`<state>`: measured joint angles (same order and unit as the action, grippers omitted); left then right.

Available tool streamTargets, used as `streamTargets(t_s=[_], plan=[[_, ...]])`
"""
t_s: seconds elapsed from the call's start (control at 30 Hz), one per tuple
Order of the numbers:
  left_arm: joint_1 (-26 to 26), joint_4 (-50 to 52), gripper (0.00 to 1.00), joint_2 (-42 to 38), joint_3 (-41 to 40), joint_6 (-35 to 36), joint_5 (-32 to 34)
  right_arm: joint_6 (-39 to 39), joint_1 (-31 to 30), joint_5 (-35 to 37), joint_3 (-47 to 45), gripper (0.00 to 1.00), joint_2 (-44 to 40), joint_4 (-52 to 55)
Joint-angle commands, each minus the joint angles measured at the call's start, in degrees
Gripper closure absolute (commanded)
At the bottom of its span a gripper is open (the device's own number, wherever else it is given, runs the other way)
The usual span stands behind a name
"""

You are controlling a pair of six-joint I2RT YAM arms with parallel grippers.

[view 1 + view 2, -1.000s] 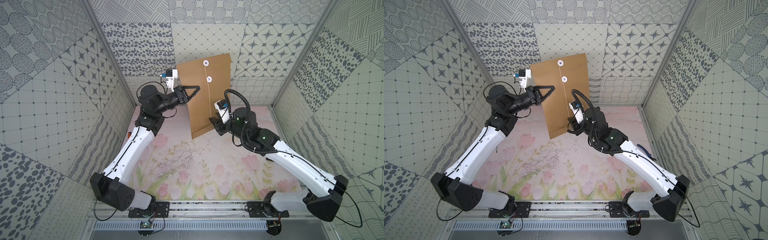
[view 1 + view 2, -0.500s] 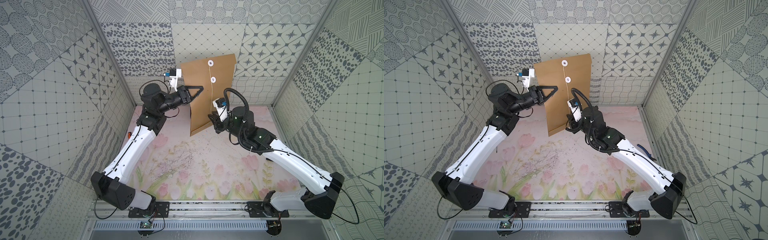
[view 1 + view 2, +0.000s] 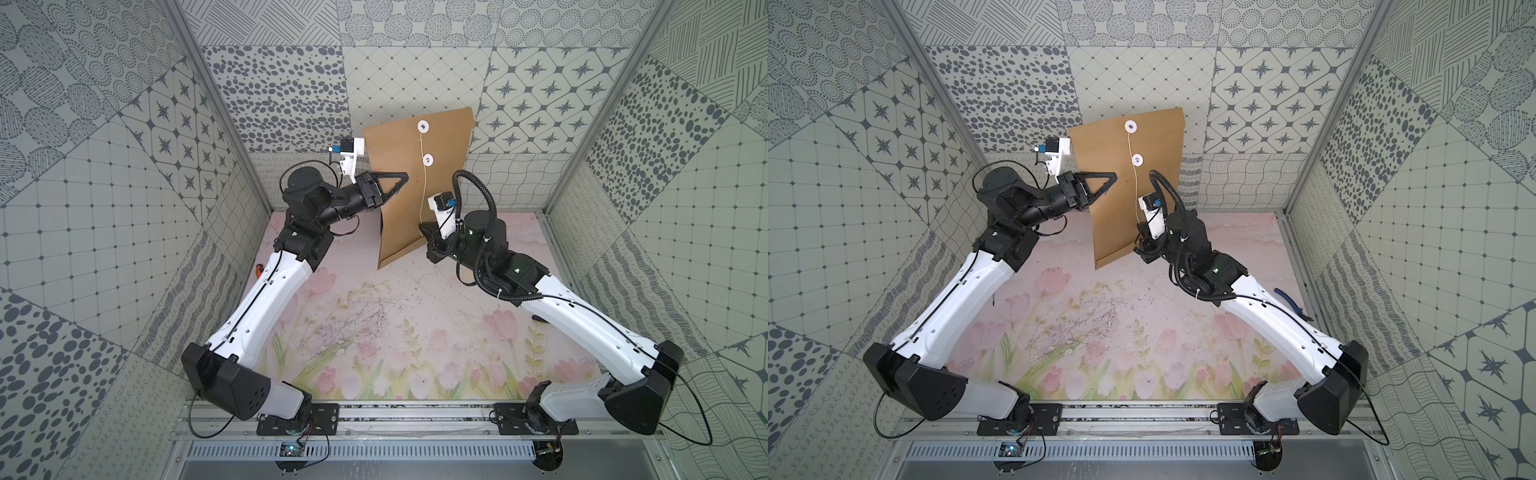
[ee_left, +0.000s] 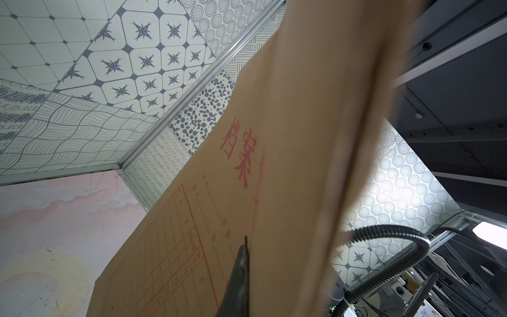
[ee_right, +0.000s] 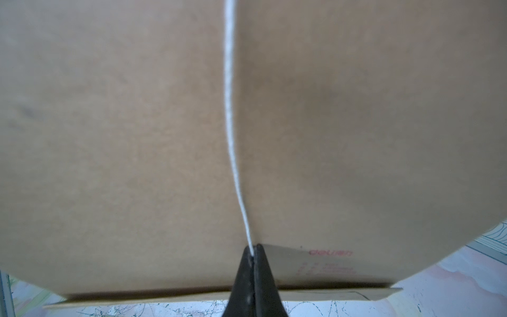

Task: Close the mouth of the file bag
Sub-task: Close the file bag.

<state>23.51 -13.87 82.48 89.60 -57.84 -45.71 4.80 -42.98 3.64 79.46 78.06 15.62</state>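
The string is running straight down past the lower button [image 3: 428,160], so next my right gripper brings the string toward the bag's free edge [image 3: 465,148] and up, around the button.
The brown file bag [image 3: 399,216] [image 3: 1113,224] stands upright over the back of the floor mat, mouth [image 3: 440,118] uppermost. Two white buttons [image 3: 422,125] [image 3: 427,158] sit near the top. A thin white string [image 3: 423,195] [image 3: 1135,195] [image 5: 230,109] runs from the upper button past the lower one, down the bag's face. My left gripper [image 3: 405,177] [image 3: 1113,175] [image 4: 248,247] is shut on the bag's left edge; the printed side [image 4: 192,219] faces its camera. My right gripper [image 3: 424,230] [image 3: 1139,232] [image 5: 253,248] is shut on the string near the bag's bottom edge.
Patterned walls close in on three sides, and the bag's top overlaps the back wall in both top views. The floral mat [image 3: 374,332] carries fine scratches and crumbs. An orange-tipped tool [image 3: 257,270] lies by the left wall, and blue-handled pliers [image 3: 1287,301] lie behind the right arm.
The file bag has shifted slightly to the right in the left gripper. The right gripper moved up slightly at the bag's face, still closed on the string.
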Motion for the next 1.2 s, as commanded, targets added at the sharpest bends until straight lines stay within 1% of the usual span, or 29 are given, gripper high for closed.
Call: streamTargets(t_s=[0.0,0.27,0.4,0.57,0.63,0.73,0.83,1.03,1.17], plan=[[0.1,-0.9,1.00,-0.8,0.2,2.6,-1.6,3.4,0.2,-5.8,-0.8,1.00,-3.0,-1.5],[-0.9,-1.3,1.00,0.4,0.0,4.0,-2.5,8.4,-1.8,-22.9,-4.9,1.00,-7.8,0.3],[-1.6,-1.9,1.00,1.0,-0.2,4.7,-4.5,9.0,-1.7,-28.3,-5.6,1.00,-8.7,2.2],[-1.9,-6.2,1.00,1.4,-0.9,2.9,-8.8,10.1,-0.6,-29.5,-6.0,1.00,-8.3,4.9],[-1.9,-10.0,1.00,1.6,-1.6,0.6,-10.9,11.2,0.8,-30.1,-6.4,1.00,-8.5,5.0],[-1.9,-12.2,1.00,1.3,-1.9,-0.2,-13.8,13.5,3.4,-31.9,-6.8,1.00,-8.9,4.7],[-1.9,-12.2,1.00,0.7,-2.0,0.9,-16.2,14.8,6.0,-32.6,-7.5,1.00,-9.6,5.2],[-1.9,-11.8,1.00,-0.3,-2.1,2.1,-18.5,15.3,10.8,-32.7,-8.7,1.00,-11.8,7.8],[-1.9,-11.5,1.00,-0.6,-2.1,2.8,-19.9,15.6,12.8,-32.6,-8.5,1.00,-13.1,8.8]])
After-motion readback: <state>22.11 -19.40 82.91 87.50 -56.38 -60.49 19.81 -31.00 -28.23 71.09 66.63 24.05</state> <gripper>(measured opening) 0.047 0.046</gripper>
